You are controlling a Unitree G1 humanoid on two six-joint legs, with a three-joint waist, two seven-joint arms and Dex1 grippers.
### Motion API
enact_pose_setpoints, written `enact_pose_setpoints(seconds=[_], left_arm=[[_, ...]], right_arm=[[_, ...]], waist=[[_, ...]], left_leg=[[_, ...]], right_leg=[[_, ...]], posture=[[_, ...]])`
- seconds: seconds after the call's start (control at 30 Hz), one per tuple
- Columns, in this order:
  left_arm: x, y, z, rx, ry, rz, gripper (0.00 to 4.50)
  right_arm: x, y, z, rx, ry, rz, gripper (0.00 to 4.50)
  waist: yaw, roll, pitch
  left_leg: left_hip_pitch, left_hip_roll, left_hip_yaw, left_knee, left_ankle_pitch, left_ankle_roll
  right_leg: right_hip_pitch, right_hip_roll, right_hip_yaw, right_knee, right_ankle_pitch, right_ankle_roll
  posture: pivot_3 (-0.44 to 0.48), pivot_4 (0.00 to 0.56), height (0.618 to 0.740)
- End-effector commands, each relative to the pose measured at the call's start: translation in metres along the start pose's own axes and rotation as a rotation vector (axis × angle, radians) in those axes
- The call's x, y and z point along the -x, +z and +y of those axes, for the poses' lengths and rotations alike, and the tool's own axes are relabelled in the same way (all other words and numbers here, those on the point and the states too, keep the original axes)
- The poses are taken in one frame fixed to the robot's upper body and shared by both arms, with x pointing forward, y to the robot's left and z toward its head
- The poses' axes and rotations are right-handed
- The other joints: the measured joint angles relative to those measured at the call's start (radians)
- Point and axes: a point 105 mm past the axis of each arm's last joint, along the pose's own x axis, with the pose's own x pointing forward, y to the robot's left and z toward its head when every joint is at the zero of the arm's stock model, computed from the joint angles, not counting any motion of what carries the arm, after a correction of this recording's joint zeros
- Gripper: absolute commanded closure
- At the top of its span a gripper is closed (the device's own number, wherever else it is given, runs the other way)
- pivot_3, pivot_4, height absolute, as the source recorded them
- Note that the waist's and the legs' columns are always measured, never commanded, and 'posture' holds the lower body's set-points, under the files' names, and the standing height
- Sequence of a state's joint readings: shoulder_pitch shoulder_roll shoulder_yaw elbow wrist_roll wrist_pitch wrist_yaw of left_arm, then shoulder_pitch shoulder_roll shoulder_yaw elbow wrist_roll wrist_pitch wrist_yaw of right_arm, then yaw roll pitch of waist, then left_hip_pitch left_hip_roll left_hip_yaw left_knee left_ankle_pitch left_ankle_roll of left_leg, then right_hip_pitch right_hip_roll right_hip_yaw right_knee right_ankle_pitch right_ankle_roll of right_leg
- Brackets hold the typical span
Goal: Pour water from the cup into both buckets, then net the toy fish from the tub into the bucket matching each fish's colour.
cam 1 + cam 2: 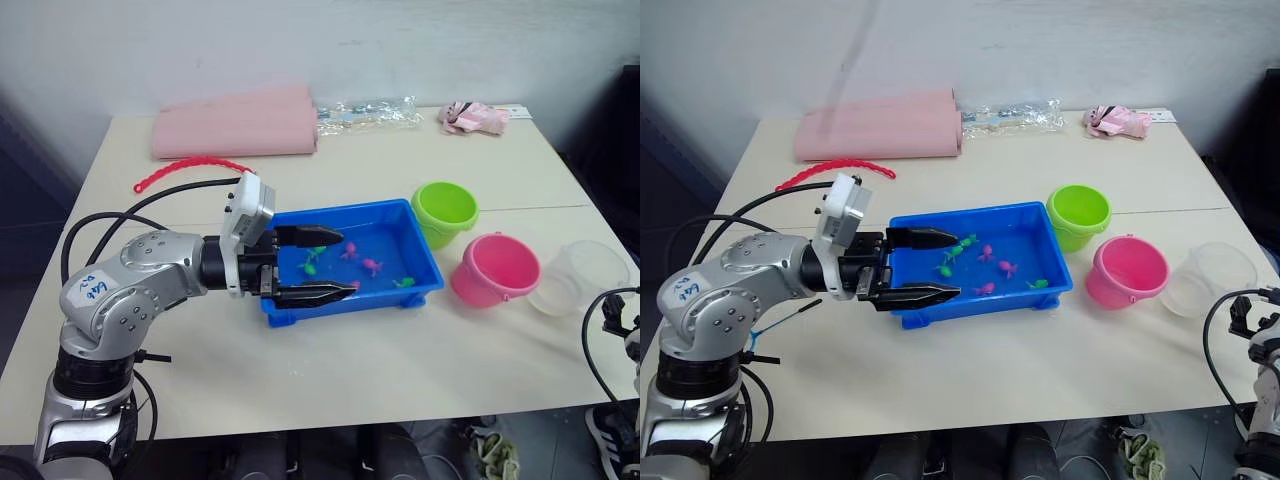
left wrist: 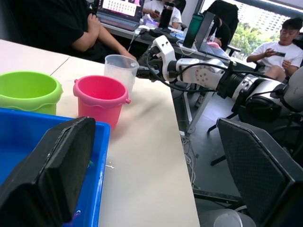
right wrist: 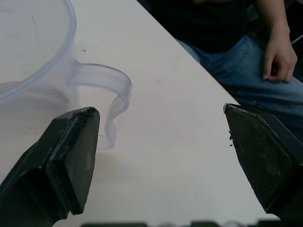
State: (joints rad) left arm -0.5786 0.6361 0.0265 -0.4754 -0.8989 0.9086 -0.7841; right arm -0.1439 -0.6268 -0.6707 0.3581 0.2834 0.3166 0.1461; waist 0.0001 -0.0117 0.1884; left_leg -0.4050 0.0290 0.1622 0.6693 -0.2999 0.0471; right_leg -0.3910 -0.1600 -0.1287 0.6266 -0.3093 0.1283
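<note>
I expect the pink bucket [image 1: 495, 270] to slide along when I push the clear cup toward it, because the clear cup stands [image 1: 535, 289] close beside the pink bucket.
My left gripper [image 1: 345, 263] is open and level over the left end of the blue tub [image 1: 425, 262], one finger on either side of the water. Green toy fish [image 1: 315, 262] and pink toy fish [image 1: 372, 266] lie in the tub. To its right stand the lime green bucket [image 1: 445, 210] and the pink bucket [image 1: 495, 270]. The clear cup [image 1: 580, 275] is at the table's right edge. My right gripper [image 3: 158, 118] is open, on the cup's outer side, facing its handle [image 3: 113, 97] without touching it. The net is hidden.
A folded pink cloth [image 1: 235, 125], a red beaded strip [image 1: 190, 167], clear plastic wrapping [image 1: 365, 112] and a crumpled pink item [image 1: 475, 117] lie along the far side of the table. Seated people [image 2: 284, 42] are past the table's right edge, one with a hand [image 3: 279, 52] on a knee.
</note>
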Motion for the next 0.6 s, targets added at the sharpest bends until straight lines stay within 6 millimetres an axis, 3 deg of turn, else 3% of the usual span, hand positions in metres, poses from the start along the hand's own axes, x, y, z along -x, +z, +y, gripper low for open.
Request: enact_pose_setpoints(seconds=[0.03, 0.23, 0.33, 0.47, 0.6], left_arm=[[0.003, 0.009, -0.008, -0.048, -0.006, -0.015, 0.05], [0.006, 0.01, -0.008, -0.057, 0.018, -0.011, 0.05], [0.007, 0.011, -0.008, -0.062, 0.031, -0.009, 0.0], [0.008, 0.011, -0.009, -0.063, 0.04, -0.008, 0.0], [0.008, 0.011, -0.009, -0.062, 0.048, -0.008, 0.0]], right_arm=[[-0.003, 0.016, -0.006, 0.023, -0.022, -0.061, 0.0], [-0.011, 0.018, 0.003, 0.009, 0.009, -0.08, 0.0], [-0.013, 0.018, 0.009, 0.0, 0.039, -0.087, 0.88], [-0.015, 0.017, 0.015, -0.01, 0.079, -0.088, 2.73], [-0.016, 0.017, 0.018, -0.01, 0.096, -0.093, 2.73]], waist=[[-0.002, 0.0, 0.0], [-0.004, 0.0, 0.0], [-0.005, 0.0, 0.0], [-0.003, 0.0, 0.0], [-0.003, 0.0, 0.0]], left_leg=[[0.0, 0.0, 0.0, 0.0, 0.0, 0.0], [0.0, 0.0, 0.0, 0.0, 0.0, 0.0], [0.0, 0.0, 0.0, 0.0, 0.0, 0.0], [0.0, 0.0, 0.0, -0.001, 0.0, 0.0], [0.0, 0.0, 0.0, 0.0, 0.0, 0.0]], right_leg=[[0.0, 0.0, 0.0, 0.0, 0.0, 0.0], [0.0, 0.0, 0.0, 0.0, 0.0, 0.0], [0.0, 0.0, 0.0, 0.0, 0.0, 0.0], [0.0, 0.0, 0.0, 0.0, 0.0, 0.0], [0.0, 0.0, 0.0, 0.0, 0.0, 0.0]], posture=[[0.0, 0.15, 0.738], [0.0, 0.15, 0.738], [0.0, 0.15, 0.738], [0.0, 0.15, 0.738], [0.0, 0.15, 0.738]])
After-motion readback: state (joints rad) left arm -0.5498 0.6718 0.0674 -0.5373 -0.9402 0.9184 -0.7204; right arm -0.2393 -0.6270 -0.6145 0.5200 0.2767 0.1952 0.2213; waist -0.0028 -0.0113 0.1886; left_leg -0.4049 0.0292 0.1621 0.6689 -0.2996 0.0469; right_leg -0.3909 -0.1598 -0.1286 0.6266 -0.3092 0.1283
